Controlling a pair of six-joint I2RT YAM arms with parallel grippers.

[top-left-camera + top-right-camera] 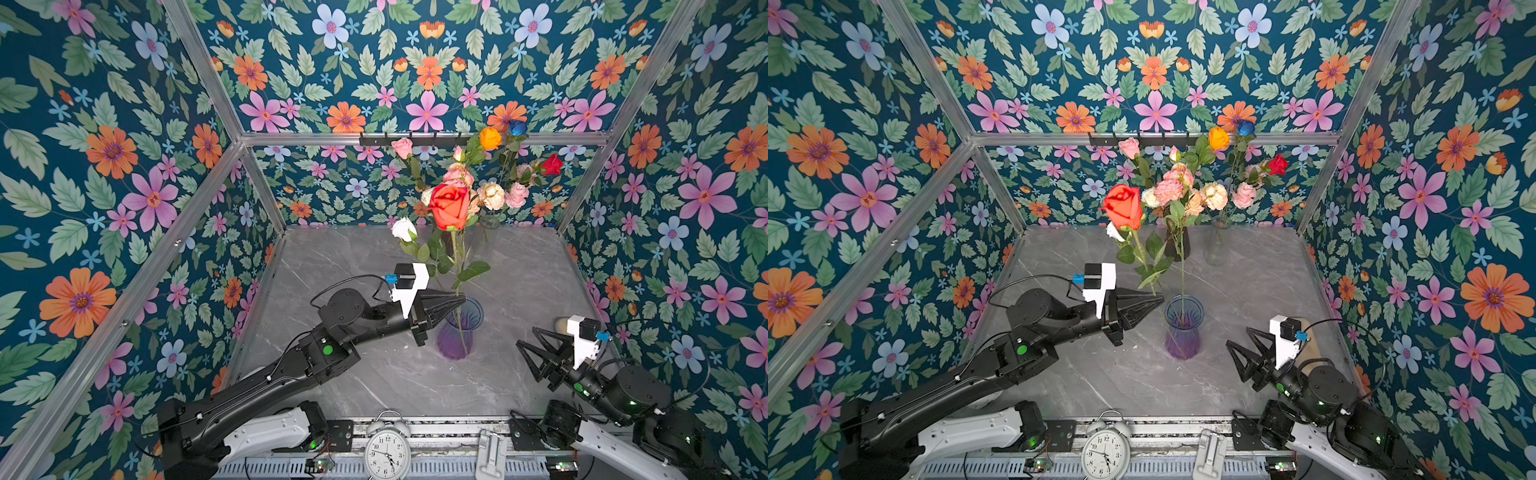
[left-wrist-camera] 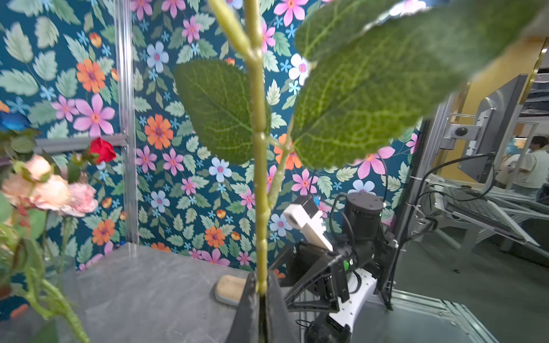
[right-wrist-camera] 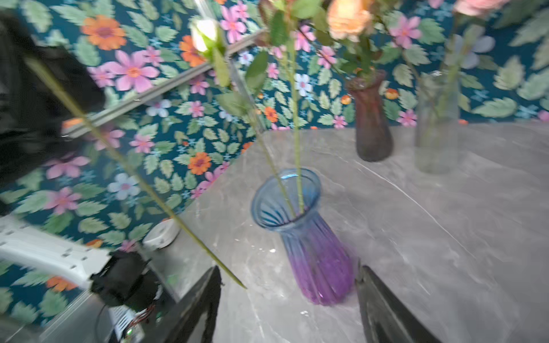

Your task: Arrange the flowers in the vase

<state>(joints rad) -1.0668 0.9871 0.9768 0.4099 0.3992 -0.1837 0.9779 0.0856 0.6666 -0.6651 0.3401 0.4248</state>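
Note:
The orange-red rose's lower stem tip [image 3: 244,285] is hanging outside the vase, so next my left gripper lifts the stem and moves it over the vase's opening [image 1: 1185,309] before letting go.
A ribbed vase [image 1: 457,332] [image 1: 1183,328] [image 3: 309,237], blue at the rim and purple at the base, stands mid-table with two green stems in it. One of them carries a white rose [image 1: 403,228] [image 3: 205,34]. My left gripper [image 1: 461,298] [image 1: 1160,298] [image 2: 261,282] is shut on the stem [image 2: 260,178] of an orange-red rose [image 1: 449,206] [image 1: 1123,206], held upright beside the vase rim. In the right wrist view that stem's lower tip [image 3: 243,286] hangs outside the vase. My right gripper [image 1: 525,336] [image 1: 1237,336] [image 3: 289,268] is open and empty, right of the vase.
At the back stand a dark brown vase [image 1: 1177,245] [image 3: 372,127] and a clear glass vase [image 1: 1217,249] [image 3: 435,127], both full of flowers. A tan block [image 2: 230,289] lies near the right wall. An alarm clock [image 1: 387,451] sits at the front edge.

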